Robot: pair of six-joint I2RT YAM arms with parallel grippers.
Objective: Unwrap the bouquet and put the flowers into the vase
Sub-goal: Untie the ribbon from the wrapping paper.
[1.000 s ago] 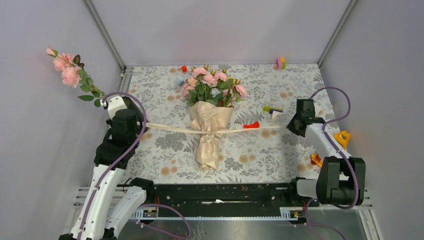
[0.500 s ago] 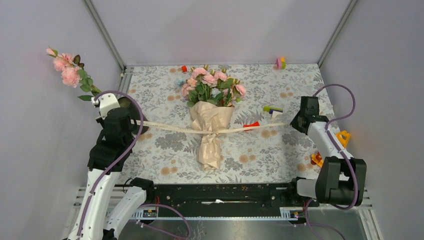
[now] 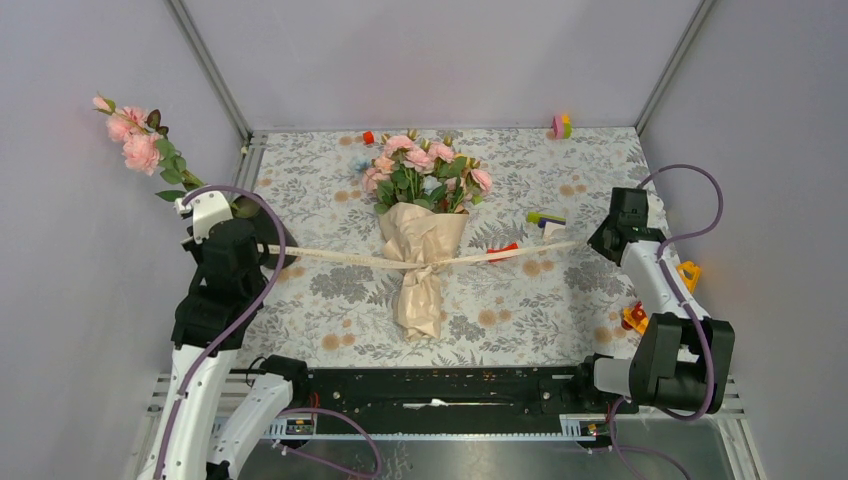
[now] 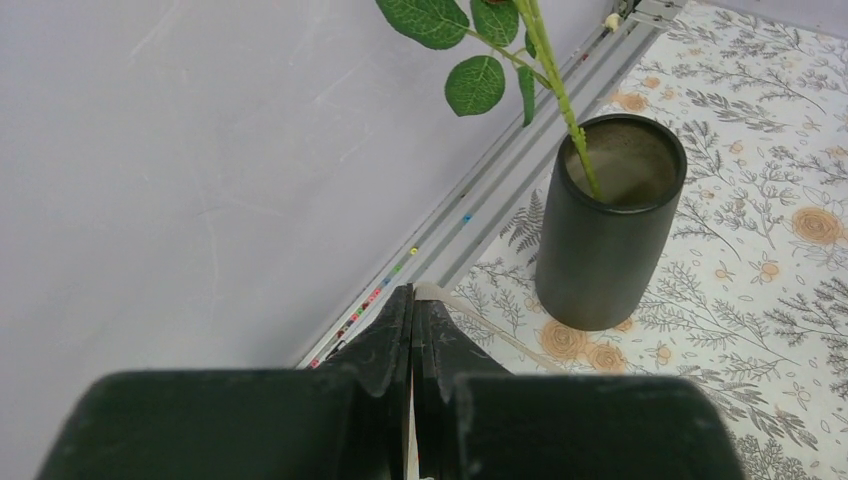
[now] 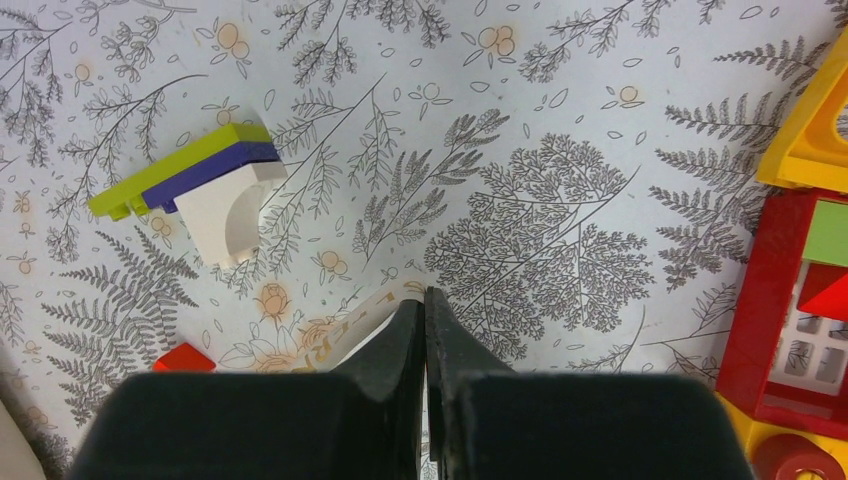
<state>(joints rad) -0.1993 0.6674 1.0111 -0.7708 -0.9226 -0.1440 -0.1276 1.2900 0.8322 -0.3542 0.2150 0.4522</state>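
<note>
The cream ribbon stretches tight from the cone's knot (image 3: 424,266) to my left gripper. I should now pull toward the wall (image 3: 145,255) until the ribbon slackens, then let go.
The bouquet (image 3: 420,255) lies mid-table, its flowers (image 3: 420,170) pointing to the back out of the crinkled tan paper. A cream ribbon (image 3: 340,258) runs taut across the cone from hand to hand. My left gripper (image 3: 270,249) (image 4: 412,295) is shut on the ribbon's left end (image 4: 470,322), just in front of the black vase (image 4: 610,230). The vase holds one leafy stem (image 4: 555,80) with pink heads (image 3: 135,140). In the top view my arm partly hides the vase. My right gripper (image 3: 598,240) (image 5: 423,298) is shut on the ribbon's right end (image 5: 350,325).
A red block (image 3: 505,250) lies under the right stretch of ribbon, and a green, purple and white block (image 3: 546,218) (image 5: 200,185) lies behind the ribbon. Yellow and red toys (image 3: 685,275) (image 5: 800,300) sit by the right arm. Small toys (image 3: 561,126) stand at the back edge. The left wall is close to my left gripper.
Both grippers have moved outward, left one to the left and right one to the right, drawing more ribbon out from the bouquet. The bouquet has stayed in place.
</note>
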